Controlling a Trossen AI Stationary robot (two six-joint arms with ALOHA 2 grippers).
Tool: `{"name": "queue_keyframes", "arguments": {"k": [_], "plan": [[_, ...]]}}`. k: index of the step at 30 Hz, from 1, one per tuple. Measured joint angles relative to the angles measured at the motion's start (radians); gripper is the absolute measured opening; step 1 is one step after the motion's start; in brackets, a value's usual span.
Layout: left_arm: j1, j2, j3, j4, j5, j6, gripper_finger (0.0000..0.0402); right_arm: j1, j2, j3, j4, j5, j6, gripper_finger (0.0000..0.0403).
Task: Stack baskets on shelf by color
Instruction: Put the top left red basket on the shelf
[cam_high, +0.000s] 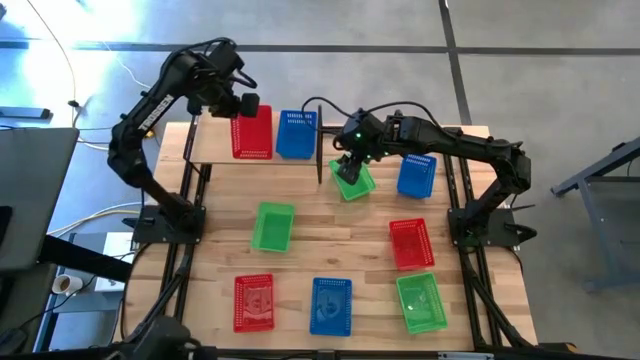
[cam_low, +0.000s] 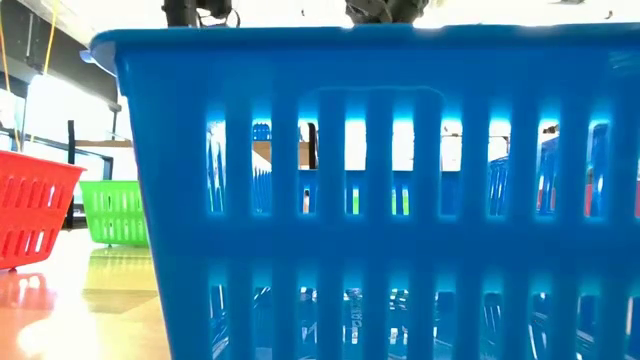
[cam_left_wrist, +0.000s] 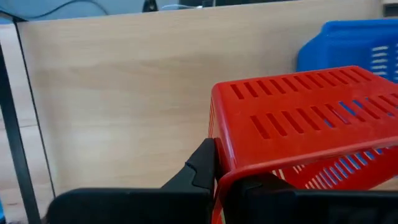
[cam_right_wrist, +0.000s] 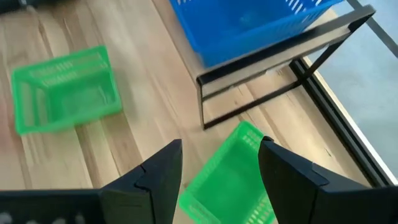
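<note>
The red basket is hanging over the shelf board, clear of the blue basket. I go on lowering it with my left gripper until it touches the board, then let go.
My left gripper is over the shelf, a light plank on black posts, and is shut on a red basket. A blue basket stands on the shelf next to the red one. My right gripper is open and hovers over a green basket lying askew on the table beside the shelf's right end. In the right wrist view its fingers stand on either side above that green basket, touching nothing. My left gripper holds the red basket by the rim of its far short wall. One finger is outside the wall and the other inside. The fingers come from above. Whether the basket's bottom rests on the shelf board, I cannot tell.
On the table lie more baskets: blue, green, red, and along the near edge red, blue and green. The near blue basket fills the low view. The shelf's left part is bare.
</note>
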Motion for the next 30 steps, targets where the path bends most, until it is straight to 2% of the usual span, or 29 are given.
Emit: {"name": "queue_keyframes", "arguments": {"k": [12,21,30], "plan": [[0.086,0.098,0.000,0.002,0.125,0.088,0.0000,0.000,0.000,0.000,-0.021,0.001,-0.075,0.0195],[0.129,0.133,0.000,0.002,0.168,0.130,0.0000,-0.001,0.000,0.000,-0.021,0.020,-0.078,0.0195],[0.129,0.167,0.000,0.002,0.159,0.133,0.0000,-0.013,0.000,0.000,-0.021,0.025,-0.044,0.0195]]}}
